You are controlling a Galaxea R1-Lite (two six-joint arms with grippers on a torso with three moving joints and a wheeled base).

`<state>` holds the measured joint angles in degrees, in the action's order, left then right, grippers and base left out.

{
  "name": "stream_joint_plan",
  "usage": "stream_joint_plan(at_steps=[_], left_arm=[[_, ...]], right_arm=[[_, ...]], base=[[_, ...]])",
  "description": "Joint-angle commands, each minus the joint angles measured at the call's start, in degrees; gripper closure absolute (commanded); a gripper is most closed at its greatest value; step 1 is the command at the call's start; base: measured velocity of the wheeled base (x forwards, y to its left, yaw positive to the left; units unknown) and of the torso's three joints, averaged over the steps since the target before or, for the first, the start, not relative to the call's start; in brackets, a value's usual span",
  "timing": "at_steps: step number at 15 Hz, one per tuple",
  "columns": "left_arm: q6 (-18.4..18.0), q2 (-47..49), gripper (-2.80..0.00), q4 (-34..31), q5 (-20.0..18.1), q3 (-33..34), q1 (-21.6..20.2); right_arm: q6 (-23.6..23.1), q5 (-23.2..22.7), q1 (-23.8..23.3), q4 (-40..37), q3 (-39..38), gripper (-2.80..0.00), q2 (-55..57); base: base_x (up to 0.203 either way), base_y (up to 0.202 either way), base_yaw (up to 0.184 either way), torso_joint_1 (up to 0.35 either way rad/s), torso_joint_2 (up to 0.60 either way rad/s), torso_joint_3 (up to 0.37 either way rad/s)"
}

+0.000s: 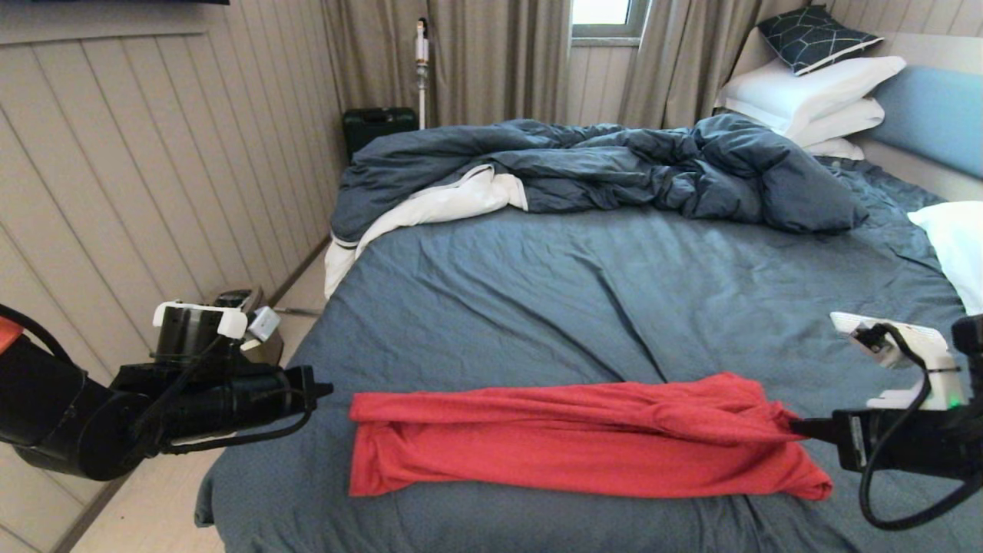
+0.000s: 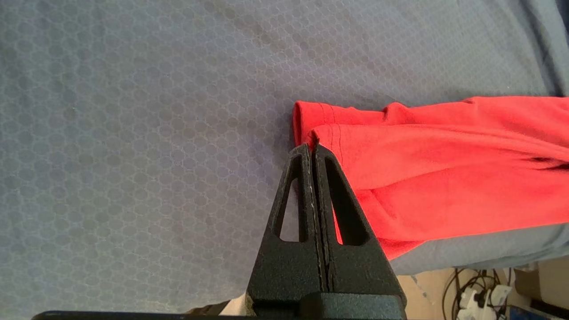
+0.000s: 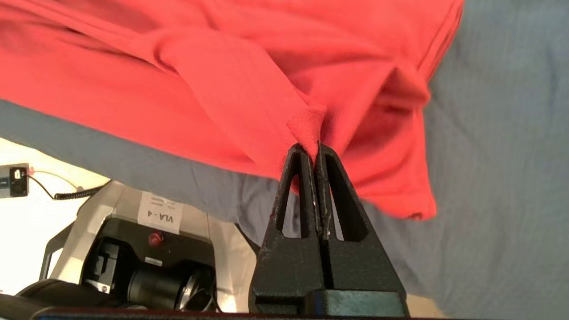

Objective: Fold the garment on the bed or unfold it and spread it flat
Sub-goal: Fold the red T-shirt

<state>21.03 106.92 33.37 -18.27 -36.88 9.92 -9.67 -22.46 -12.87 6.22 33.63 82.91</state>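
Note:
The garment's top layer is bunching up into a fold behind my right gripper's pinch, so next my right gripper puts that layer down toward the garment's near edge and lets go of it.
The garment, a red T-shirt, lies in a long folded band across the near part of the bed; no lettering shows. My left gripper is at the band's left end, just inside the bed's left side. Seen from the left wrist, its jaws are shut with a sliver of the garment's hem corner at the tips. My right gripper is at the band's right end. There the garment is drawn to a point in the shut right gripper.
A rumpled dark blue duvet with white lining covers the far part of the bed. White pillows are stacked at the far right, and another pillow lies at the right edge. A panelled wall runs close along the left. My base stands below the near edge.

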Motion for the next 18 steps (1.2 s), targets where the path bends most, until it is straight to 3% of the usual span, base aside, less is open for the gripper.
stream_joint_plan(at_steps=[1, 6, 7, 12, 16, 17, 18], left_arm=[[0.2, 0.0, 0.00, 0.2, -0.1, 0.1, 0.0], [0.1, -0.1, 0.00, 0.2, -0.1, 0.1, 0.1], [0.1, 0.0, 0.00, 0.2, -0.1, 0.3, 0.1], [0.1, 0.0, 0.00, 0.9, -0.1, 0.5, 0.2], [0.2, -0.2, 0.00, 0.9, -0.1, 0.6, 0.6], [0.1, -0.2, 0.00, 1.0, -0.1, 0.9, 0.6], [0.1, 0.0, 0.00, 1.0, -0.1, 0.9, 0.6]], right_arm=[[-0.5, -0.1, -0.9, 0.3, -1.7, 0.00, 0.4], [-1.0, -0.1, -1.5, 5.3, -7.2, 0.00, 3.2], [-1.0, 0.0, -1.5, 6.0, -7.7, -2.80, 3.6], [-2.1, -0.1, -2.1, 10.0, -10.7, -2.80, 3.2], [-0.7, -0.2, -1.4, 9.3, -5.8, -2.80, 3.7], [0.4, -0.2, -1.2, 9.3, -4.8, -0.32, 4.8], [1.9, -0.2, -0.8, 9.4, -3.6, 0.00, 6.0]], base=[[0.000, 0.000, 0.000, 0.000, 0.00, 0.000], [0.000, 0.000, 0.000, 0.000, 0.00, 0.000], [0.000, 0.000, 0.000, 0.000, 0.00, 0.000], [0.000, 0.000, 0.000, 0.000, 0.00, 0.000], [0.000, 0.000, 0.000, 0.000, 0.00, 0.000], [0.000, 0.000, 0.000, 0.000, 0.00, 0.000], [0.000, 0.000, 0.000, 0.000, 0.00, 0.000]])
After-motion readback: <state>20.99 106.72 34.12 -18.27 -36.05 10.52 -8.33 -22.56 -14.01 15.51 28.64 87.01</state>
